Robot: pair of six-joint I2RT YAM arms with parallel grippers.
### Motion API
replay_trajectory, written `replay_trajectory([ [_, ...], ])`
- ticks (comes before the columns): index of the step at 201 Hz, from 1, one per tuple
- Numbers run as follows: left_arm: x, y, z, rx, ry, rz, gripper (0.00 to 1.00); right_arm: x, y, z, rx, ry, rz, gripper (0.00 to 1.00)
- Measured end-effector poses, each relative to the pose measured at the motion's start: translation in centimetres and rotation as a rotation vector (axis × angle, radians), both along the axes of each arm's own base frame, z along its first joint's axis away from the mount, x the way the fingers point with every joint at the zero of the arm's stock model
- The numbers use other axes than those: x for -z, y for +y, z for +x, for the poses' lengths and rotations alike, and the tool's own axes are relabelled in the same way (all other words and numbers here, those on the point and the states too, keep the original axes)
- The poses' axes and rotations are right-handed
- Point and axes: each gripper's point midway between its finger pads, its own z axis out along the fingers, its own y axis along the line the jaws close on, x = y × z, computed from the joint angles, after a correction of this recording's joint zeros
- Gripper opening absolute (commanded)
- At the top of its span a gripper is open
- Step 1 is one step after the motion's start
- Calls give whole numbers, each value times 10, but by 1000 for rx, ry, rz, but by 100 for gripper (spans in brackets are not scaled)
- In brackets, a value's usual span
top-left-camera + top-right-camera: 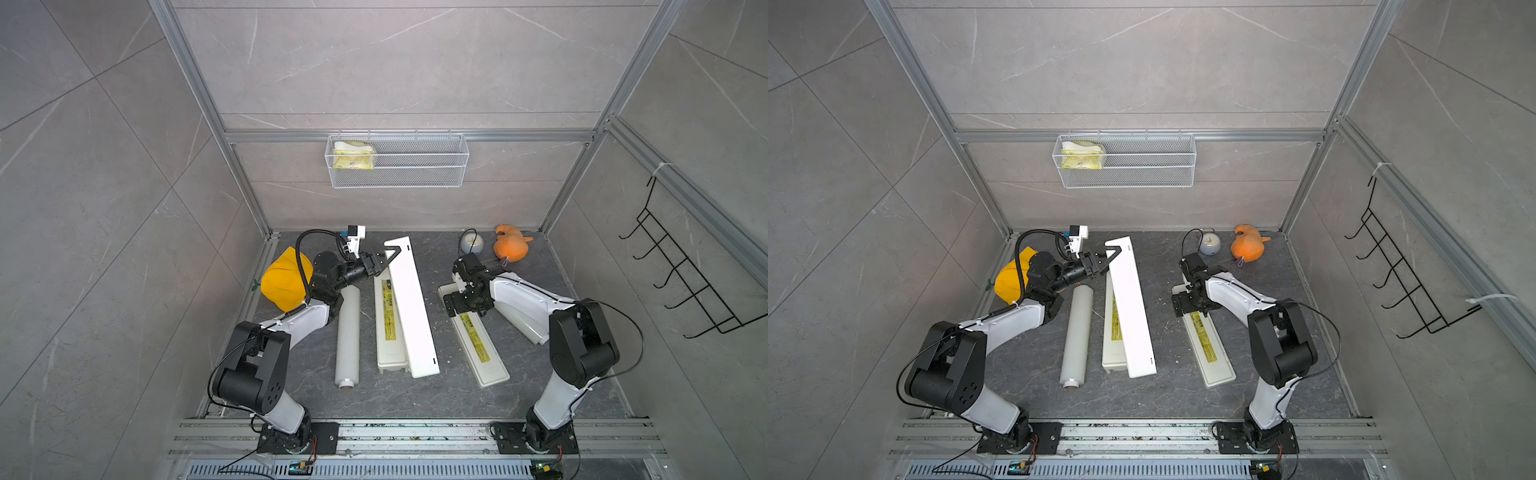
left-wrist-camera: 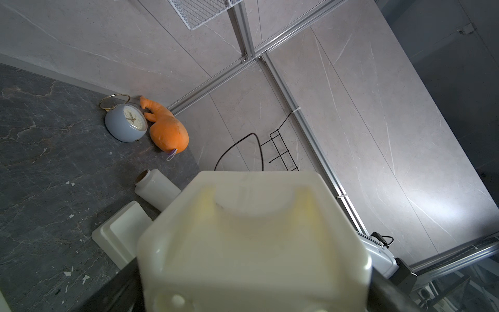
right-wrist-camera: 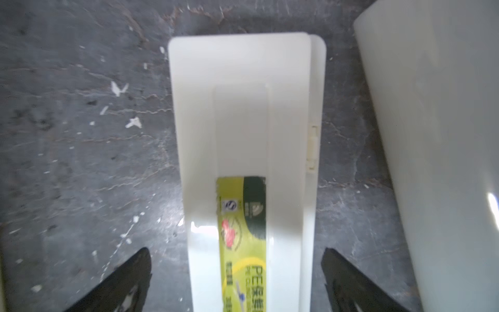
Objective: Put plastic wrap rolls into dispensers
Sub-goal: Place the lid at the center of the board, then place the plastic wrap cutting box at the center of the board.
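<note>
The dispenser's white half [image 1: 412, 308] is held up by my left gripper with its long edge free, so my right gripper should keep moving toward that edge [image 1: 422, 297] and close there.
One whole dispenser and the loose lid of another lie on the dark slab. The whole dispenser [image 1: 388, 328] lies flat with its yellow label up, and the other dispenser's long white box, its bottom half [image 1: 411, 307], is held up above it. My left gripper [image 1: 386, 257] is shut on the far end of that raised box, whose cream hollow [image 2: 253, 237] fills the left wrist view. One plastic wrap roll [image 1: 347, 336] lies left of it, untouched. My right gripper [image 3: 236, 251] hangs open astride the far end of the loose lid [image 3: 243, 121], its label up, with a gap at each fingertip [image 3: 135, 270]. The other roll [image 3: 432, 135] lies right beside that lid, partly under my right arm.
A yellow plush [image 1: 284, 278] sits behind my left arm. A blue clock [image 1: 471, 243] and an orange plush toy [image 1: 511, 245] stand at the back right. A wire basket [image 1: 397, 166] hangs on the back wall and a black hook rack [image 1: 685, 274] on the right wall.
</note>
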Motion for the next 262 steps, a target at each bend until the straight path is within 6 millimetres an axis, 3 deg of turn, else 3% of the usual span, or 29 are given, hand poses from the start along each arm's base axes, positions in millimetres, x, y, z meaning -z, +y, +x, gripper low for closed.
replay_trajectory([
  [30, 2, 0, 3, -15, 10, 0, 73, -73, 6, -5, -22, -136, 183, 99],
  [55, 1, -6, 6, -13, 12, -1, 73, -135, 23, -23, -94, -239, 381, 99],
  [90, 0, -19, 12, -6, 12, -5, 73, -191, 60, -52, -233, -278, 680, 99],
  [139, 5, -35, 17, 20, 17, -5, 73, -199, 98, -77, -328, -166, 957, 97],
  [192, -1, -47, 20, 44, 6, -37, 72, -200, 136, -92, -429, -84, 1053, 79],
  [232, -5, -50, 19, 59, 4, -65, 74, -197, 147, -90, -436, -52, 1095, 45],
  [262, -15, -51, 15, 72, -11, -96, 78, -201, 149, -90, -439, -47, 1125, 10],
])
